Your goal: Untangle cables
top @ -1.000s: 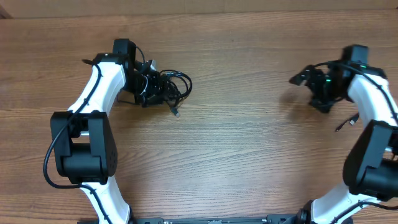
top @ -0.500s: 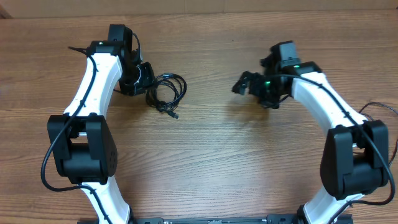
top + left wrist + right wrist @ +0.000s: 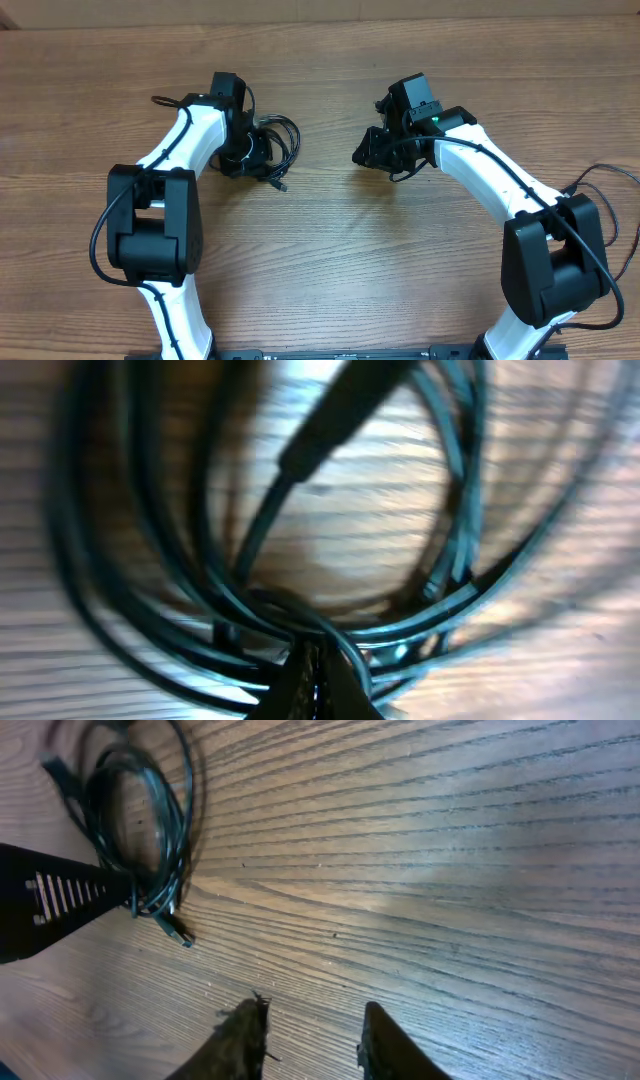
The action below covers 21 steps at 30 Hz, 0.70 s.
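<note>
Several strands (image 3: 350,636) come together at my left gripper's fingers, so my left gripper should hold them still while my right gripper grabs the bundle (image 3: 278,182) near the small plug.
The cables (image 3: 281,141) lie as one looped black bundle on the wooden table (image 3: 330,250), left of centre, with a small plug (image 3: 283,184) trailing toward the front. My left gripper (image 3: 250,150) sits at the bundle's left side, shut on the cables. In the left wrist view its tips (image 3: 318,675) are pressed together where several cable strands (image 3: 460,510) gather. A thick connector (image 3: 340,410) crosses the loop. My right gripper (image 3: 362,155) hovers right of the bundle, open and empty (image 3: 313,1010). The right wrist view shows the cables (image 3: 150,900) apart from it, at upper left.
The left gripper's striped finger (image 3: 60,900) reaches into the right wrist view from the left. A thin black cord (image 3: 602,170) runs off the right edge beside the right arm. Both arm bases stand at the front corners.
The left gripper has closed on the bundle. The right arm has swung in from the far right toward the centre, and its jaws have narrowed.
</note>
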Available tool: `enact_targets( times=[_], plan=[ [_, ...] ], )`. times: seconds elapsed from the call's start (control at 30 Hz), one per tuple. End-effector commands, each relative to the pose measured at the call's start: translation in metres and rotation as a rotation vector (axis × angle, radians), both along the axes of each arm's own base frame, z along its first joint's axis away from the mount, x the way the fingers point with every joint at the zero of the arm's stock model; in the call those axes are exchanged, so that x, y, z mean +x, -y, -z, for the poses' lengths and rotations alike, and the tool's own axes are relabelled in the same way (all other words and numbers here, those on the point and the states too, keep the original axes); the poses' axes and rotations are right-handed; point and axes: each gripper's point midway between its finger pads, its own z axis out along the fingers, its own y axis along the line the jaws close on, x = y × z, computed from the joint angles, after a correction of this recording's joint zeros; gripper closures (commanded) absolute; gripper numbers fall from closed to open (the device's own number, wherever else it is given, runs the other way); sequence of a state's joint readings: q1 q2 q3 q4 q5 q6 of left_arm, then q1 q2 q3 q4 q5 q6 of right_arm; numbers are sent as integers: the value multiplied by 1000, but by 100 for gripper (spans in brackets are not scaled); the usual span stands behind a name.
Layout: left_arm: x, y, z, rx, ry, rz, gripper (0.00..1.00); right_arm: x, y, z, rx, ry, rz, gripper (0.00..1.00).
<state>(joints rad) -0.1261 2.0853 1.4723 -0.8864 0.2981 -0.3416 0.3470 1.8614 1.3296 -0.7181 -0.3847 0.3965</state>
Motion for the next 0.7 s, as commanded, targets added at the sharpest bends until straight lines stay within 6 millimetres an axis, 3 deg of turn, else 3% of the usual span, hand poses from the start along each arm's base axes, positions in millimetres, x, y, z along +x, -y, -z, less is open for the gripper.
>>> enact_targets(
  times=[0.0,0.1,0.27,0.33,0.47,0.5,0.6,0.67],
  plan=[
    [-12,45,-4,-194,-45,46,96,4,-1,-5,-3,19,1,71],
    [-5,73,-20,-353,-17,61,96,2,0,-4,-6,12,0,71],
    [20,87,-55,-463,44,29,96,-4,2,-1,-16,-17,-2,71],
    [33,77,-67,-400,81,15,96,-6,0,-2,0,-26,-10,66],
    [54,21,-93,-96,146,-60,96,-7,-15,-10,80,-25,-42,63],
    [54,5,-94,-23,140,-83,96,-6,-19,-12,90,-8,-52,59],
    [37,-21,-81,84,64,-99,96,-4,-38,-17,108,42,-92,50],
    [25,-23,-73,100,20,-50,96,-4,-50,-19,111,75,-117,51]
  ],
)
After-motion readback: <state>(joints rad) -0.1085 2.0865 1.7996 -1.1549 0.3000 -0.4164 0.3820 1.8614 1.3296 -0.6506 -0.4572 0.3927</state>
